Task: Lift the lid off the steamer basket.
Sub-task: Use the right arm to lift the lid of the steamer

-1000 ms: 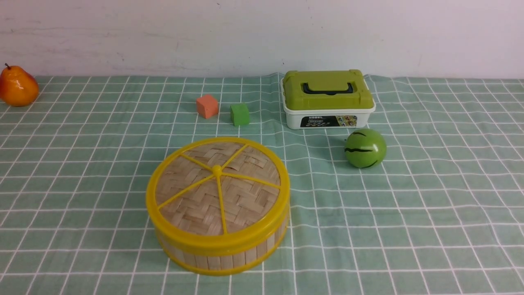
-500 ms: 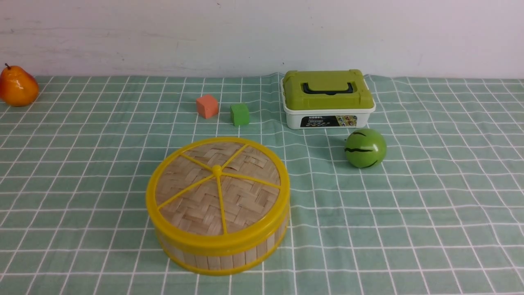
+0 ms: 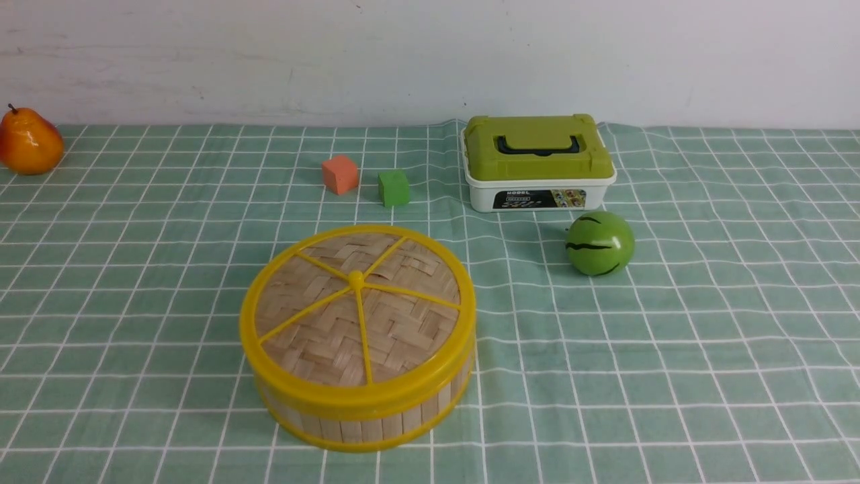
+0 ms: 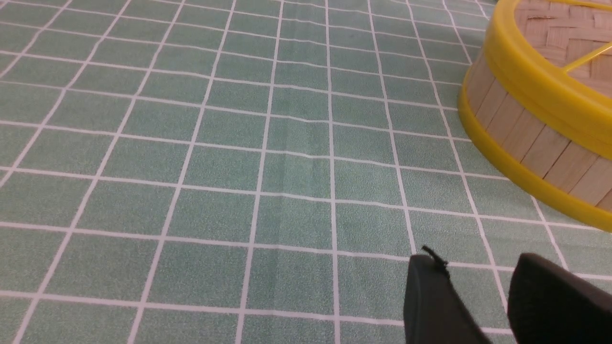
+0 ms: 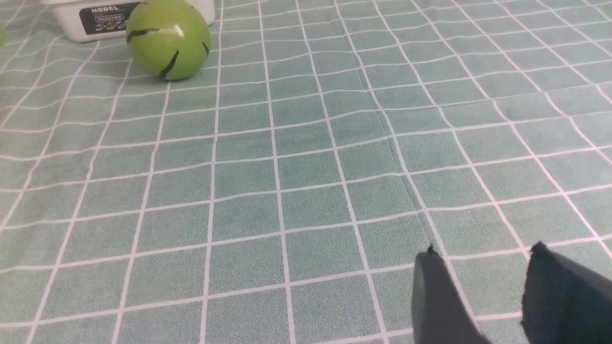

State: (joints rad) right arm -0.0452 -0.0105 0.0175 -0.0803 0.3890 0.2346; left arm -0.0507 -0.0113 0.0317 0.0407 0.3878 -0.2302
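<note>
The lid's yellow rim (image 3: pixel 367 400) covers the top of the basket's side, so the lid will lift straight off and the basket will stay behind when I raise the knob.
The lid (image 3: pixel 356 306), a woven tan disc with a thick yellow rim and thin spokes meeting at a centre knob, sits flat on the steamer basket (image 3: pixel 363 420), which stands at the front centre of the cloth. Part of both also shows in the left wrist view: the lid (image 4: pixel 550 33) on the basket wall (image 4: pixel 535 143). My left gripper (image 4: pixel 475 263) is open and empty above bare cloth, apart from the basket. My right gripper (image 5: pixel 483 253) is open and empty above bare cloth. Neither gripper shows in the front view.
A white box with a green lid (image 3: pixel 539 161) stands at the back, right of centre, with a green striped ball (image 3: pixel 599 243) in front of it; the ball also shows in the right wrist view (image 5: pixel 167 38). An orange cube (image 3: pixel 339 174), a green cube (image 3: pixel 393 187) and a pear (image 3: pixel 28 142) lie further back.
</note>
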